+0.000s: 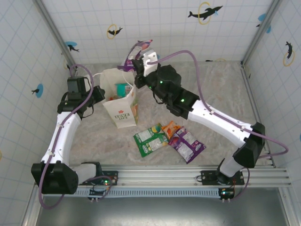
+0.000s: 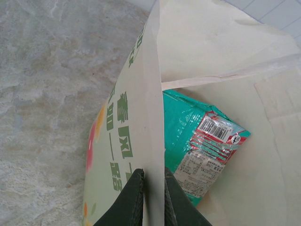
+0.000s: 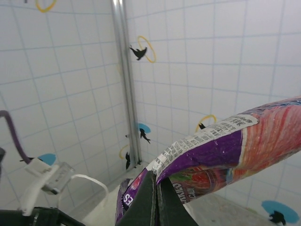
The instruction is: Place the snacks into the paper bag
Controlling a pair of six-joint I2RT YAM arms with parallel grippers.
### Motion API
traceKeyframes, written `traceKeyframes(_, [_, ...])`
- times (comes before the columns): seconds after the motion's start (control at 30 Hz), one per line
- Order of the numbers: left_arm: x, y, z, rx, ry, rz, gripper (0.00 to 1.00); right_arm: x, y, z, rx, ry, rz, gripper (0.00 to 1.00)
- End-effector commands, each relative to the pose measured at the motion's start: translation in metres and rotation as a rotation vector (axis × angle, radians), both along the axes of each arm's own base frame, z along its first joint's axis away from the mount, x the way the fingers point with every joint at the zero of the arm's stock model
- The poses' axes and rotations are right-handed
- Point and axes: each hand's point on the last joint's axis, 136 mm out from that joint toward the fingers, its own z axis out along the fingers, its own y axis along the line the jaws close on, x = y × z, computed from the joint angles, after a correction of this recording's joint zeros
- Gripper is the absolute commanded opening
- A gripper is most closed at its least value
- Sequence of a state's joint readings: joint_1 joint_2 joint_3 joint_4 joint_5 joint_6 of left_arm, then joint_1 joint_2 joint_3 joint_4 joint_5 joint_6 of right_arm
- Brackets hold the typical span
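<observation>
The paper bag's side point(image 1: 104, 91) is held steady by my left gripper. The purple packet should keep moving in my right gripper until it is over the bag's opening point(image 1: 115, 85), and my right gripper should let it go there.
The cream paper bag point(image 1: 121, 109) stands upright left of centre, its mouth open. My left gripper point(image 2: 154, 181) is shut on the bag's side wall point(image 2: 151, 108), one finger inside and one outside. A teal snack packet point(image 2: 203, 141) lies inside the bag point(image 1: 123, 88). My right gripper point(image 3: 157, 181) is shut on a purple snack packet point(image 3: 221, 150), held in the air just behind the bag's mouth point(image 1: 137, 52). On the table lie a green packet point(image 1: 149, 139), an orange packet point(image 1: 170, 128) and another purple packet point(image 1: 187, 144).
Tiled walls enclose the table on three sides, with a metal corner post point(image 3: 126, 80) behind the bag. The bag's white string handle point(image 3: 91, 181) hangs near the right gripper. An aluminium rail point(image 1: 188, 176) runs along the near edge.
</observation>
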State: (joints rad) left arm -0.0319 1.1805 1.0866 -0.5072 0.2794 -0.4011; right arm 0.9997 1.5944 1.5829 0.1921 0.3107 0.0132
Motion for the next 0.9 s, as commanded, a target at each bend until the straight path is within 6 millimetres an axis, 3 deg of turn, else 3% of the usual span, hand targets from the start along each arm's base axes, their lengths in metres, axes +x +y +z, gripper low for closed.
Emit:
traceKeyframes(0.0, [0.001,-0.004,0.014,-0.008,-0.036,-0.02,0.14,-0.016,0.012,0.049,0.053,-0.178,0.006,0.0])
traceKeyframes(0.1, [0.001,-0.005,0.014,-0.008,-0.034,-0.021,0.14,-0.017,0.027,0.045,0.029,-0.182,0.022,0.0])
traceKeyframes(0.23, [0.001,-0.004,0.013,-0.007,-0.033,-0.019,0.14,-0.009,0.045,0.023,-0.008,-0.128,0.034,0.0])
traceKeyframes(0.47, [0.002,-0.004,0.014,-0.007,-0.034,-0.019,0.14,0.005,0.061,-0.018,-0.101,-0.069,0.017,0.0])
traceKeyframes(0.87, [0.003,-0.005,0.011,-0.011,-0.03,-0.022,0.14,0.003,0.082,-0.058,-0.213,-0.004,0.099,0.0])
